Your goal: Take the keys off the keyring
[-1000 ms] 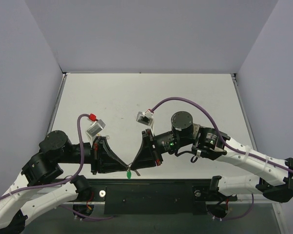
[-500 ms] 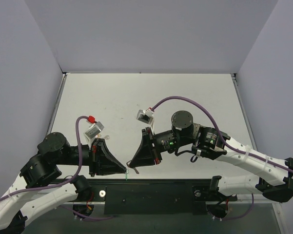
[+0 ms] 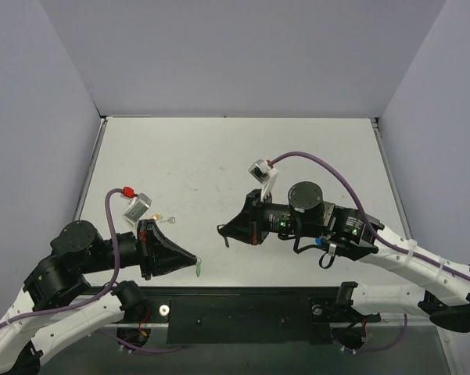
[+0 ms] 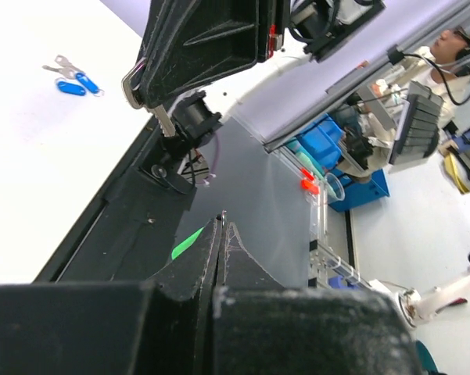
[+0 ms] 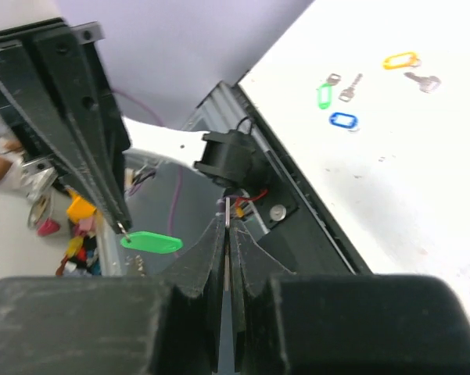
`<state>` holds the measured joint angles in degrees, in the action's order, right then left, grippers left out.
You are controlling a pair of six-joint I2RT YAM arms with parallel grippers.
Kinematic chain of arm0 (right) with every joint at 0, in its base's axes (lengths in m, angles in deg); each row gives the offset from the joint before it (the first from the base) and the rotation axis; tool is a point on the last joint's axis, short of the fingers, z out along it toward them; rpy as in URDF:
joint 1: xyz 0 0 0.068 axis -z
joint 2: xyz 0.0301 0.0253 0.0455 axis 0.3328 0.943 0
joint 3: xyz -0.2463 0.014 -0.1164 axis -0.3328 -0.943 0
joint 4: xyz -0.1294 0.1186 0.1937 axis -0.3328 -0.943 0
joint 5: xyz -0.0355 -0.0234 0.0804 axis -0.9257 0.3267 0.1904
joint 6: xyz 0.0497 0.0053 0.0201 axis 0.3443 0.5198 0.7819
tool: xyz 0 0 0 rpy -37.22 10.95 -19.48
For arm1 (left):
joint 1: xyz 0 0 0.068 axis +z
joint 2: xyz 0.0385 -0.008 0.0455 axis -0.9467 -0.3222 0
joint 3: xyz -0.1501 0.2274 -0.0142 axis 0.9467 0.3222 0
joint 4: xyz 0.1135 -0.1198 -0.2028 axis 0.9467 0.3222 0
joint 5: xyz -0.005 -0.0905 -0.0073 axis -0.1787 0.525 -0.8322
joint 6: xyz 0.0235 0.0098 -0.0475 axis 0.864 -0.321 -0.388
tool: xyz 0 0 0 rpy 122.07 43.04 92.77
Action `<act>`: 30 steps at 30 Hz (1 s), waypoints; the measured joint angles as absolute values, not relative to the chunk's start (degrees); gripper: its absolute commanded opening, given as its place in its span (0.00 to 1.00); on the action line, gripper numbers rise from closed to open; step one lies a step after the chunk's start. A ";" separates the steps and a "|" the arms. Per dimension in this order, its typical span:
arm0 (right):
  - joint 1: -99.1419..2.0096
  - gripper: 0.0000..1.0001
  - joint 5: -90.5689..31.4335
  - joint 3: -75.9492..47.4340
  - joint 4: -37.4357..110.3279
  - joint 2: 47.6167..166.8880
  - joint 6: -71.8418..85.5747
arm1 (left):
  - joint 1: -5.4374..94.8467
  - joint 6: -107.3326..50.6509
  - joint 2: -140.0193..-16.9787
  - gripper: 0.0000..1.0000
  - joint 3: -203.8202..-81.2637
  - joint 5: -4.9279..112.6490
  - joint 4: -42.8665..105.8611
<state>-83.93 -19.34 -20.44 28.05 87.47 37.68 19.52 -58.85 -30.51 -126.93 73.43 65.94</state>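
Observation:
My left gripper is holding the green tag (image 3: 198, 269), which hangs clear of the silver key, so it should keep going over the open white table (image 3: 209, 209) and let go of the tag there.
My left gripper (image 3: 195, 262) is shut on the thin ring of the green keyring (image 3: 197, 268), and the tag hangs from its tips above the table's near edge. In the left wrist view the green tag (image 4: 186, 242) shows beside the shut fingertips. My right gripper (image 3: 221, 230) is shut on the small silver key (image 3: 225, 234), held apart from the tag. The key shows edge-on between its jaws (image 5: 228, 209) and in the left wrist view (image 4: 163, 119). The green tag (image 5: 150, 242) hangs to the lower left in the right wrist view.
Other tags and keys lie on the white table (image 3: 219, 156): a second green tag (image 5: 324, 95) with a key, a blue tag (image 5: 342, 121), a yellow tag (image 5: 400, 60), and blue tags (image 4: 74, 80). The black base rail (image 3: 250, 308) runs along the near edge.
The two grippers have pulled apart. The left one drew back left with the green tag, the right one moved right with the key. Key and tag are now separate.

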 measured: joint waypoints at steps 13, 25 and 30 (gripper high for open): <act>-84.12 0.00 -38.16 -29.71 23.22 82.05 42.27 | 19.52 -56.14 -29.83 0.00 -126.91 61.22 72.17; -89.20 0.00 -51.25 -34.12 15.87 78.55 49.39 | 19.55 -54.50 -41.46 0.00 -125.59 45.85 73.28; -91.69 0.00 -54.55 -35.00 14.61 76.17 51.40 | 20.55 -53.21 -50.12 0.00 -121.38 43.42 67.91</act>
<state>-91.69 -54.55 -35.00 14.61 76.17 51.40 20.55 -53.21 -50.12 -121.38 43.42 67.91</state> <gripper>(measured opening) 0.005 0.016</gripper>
